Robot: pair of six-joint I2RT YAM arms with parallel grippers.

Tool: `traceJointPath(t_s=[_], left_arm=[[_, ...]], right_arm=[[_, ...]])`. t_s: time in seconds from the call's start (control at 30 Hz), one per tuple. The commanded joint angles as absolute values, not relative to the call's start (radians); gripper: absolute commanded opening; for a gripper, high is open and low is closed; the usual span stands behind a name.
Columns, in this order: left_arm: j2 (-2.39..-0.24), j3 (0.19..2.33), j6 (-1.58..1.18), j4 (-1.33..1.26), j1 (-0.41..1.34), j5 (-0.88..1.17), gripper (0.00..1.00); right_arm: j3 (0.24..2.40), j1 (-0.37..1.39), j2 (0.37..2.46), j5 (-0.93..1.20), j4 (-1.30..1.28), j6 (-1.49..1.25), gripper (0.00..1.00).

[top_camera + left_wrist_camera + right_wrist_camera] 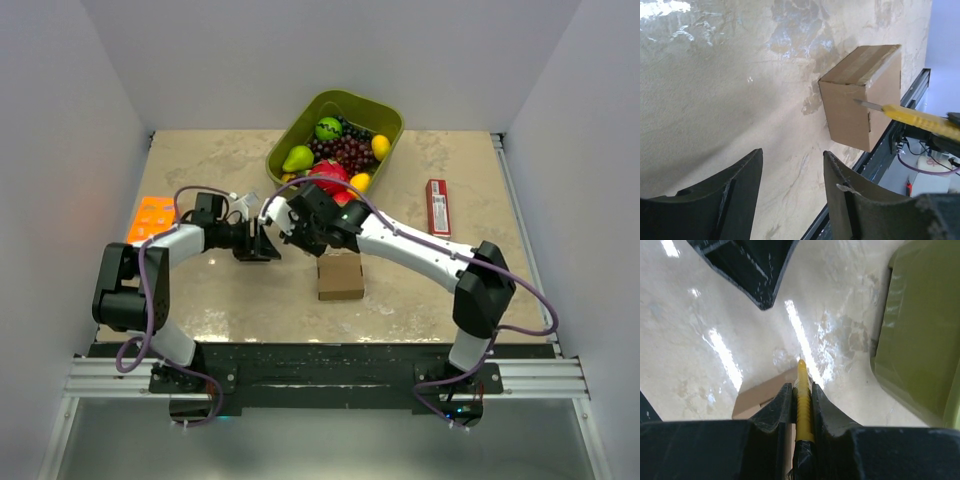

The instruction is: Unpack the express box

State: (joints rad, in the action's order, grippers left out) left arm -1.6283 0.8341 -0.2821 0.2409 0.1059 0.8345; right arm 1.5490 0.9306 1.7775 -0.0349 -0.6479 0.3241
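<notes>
The express box is standing unheld at the knife's blade (867, 104), so the robot's right gripper should move back while the left gripper steadies the box's near side (321, 276) before cutting.
The express box (340, 277), small, brown and taped shut, sits on the table near the front middle. My right gripper (300, 232) is above its far edge, shut on a yellow utility knife (802, 390). In the left wrist view the knife (920, 120) points its short blade at the upper side of the box (860, 105); whether the blade touches the box I cannot tell. My left gripper (262, 242) hangs just left of the right one, away from the box. Its jaws (792, 152) are open with only bare table between them. The box (760, 397) shows partly under the right fingers.
A green tub (335, 130) of fruit stands at the back centre, close to the right gripper, and its wall (920, 340) fills the right of the right wrist view. A slim red packet (437, 206) lies at the right. An orange tray (152, 218) lies at the left edge.
</notes>
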Motion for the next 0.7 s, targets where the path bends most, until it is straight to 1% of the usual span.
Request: traceJointPath(t_s=[0.0, 0.03, 0.07, 0.1, 0.2, 0.3, 0.37, 0.47, 0.5, 0.6, 0.67], left_arm=[[-1.623, 0.865, -0.366, 0.128, 0.156, 0.899, 0.61], [-1.635, 0.874, -0.388, 0.105, 0.175, 0.891, 0.63], [-1.646, 0.890, -0.406, 0.091, 0.211, 0.885, 0.72], [-1.663, 0.908, -0.408, 0.094, 0.230, 0.871, 0.73], [-1.735, 0.971, -0.445, 0.104, 0.284, 0.850, 0.73], [-1.784, 1.006, -0.451, 0.103, 0.311, 0.841, 0.72], [-1.795, 1.022, -0.446, 0.123, 0.313, 0.824, 0.71], [-1.783, 1.037, -0.405, 0.191, 0.308, 0.746, 0.71], [-1.775, 1.035, -0.397, 0.199, 0.307, 0.723, 0.71], [-1.737, 1.016, -0.391, 0.202, 0.282, 0.704, 0.71], [-1.718, 1.014, -0.384, 0.210, 0.246, 0.696, 0.71]], right_arm=[[1.532, 0.864, 1.661, -0.055, -0.629, 0.356, 0.00], [1.535, 0.826, 1.651, -0.061, -0.635, 0.360, 0.00], [1.540, 0.804, 1.635, -0.064, -0.662, 0.364, 0.00], [1.545, 0.755, 1.628, -0.061, -0.679, 0.365, 0.00], [1.523, 0.700, 1.562, -0.089, -0.733, 0.365, 0.00], [1.433, 0.672, 1.449, -0.149, -0.723, 0.386, 0.00], [1.368, 0.672, 1.421, -0.192, -0.751, 0.397, 0.00], [1.318, 0.672, 1.427, -0.198, -0.827, 0.367, 0.00], [1.278, 0.672, 1.424, -0.201, -0.815, 0.348, 0.00], [1.235, 0.673, 1.411, -0.196, -0.795, 0.344, 0.00], [1.224, 0.673, 1.439, -0.177, -0.811, 0.350, 0.00]])
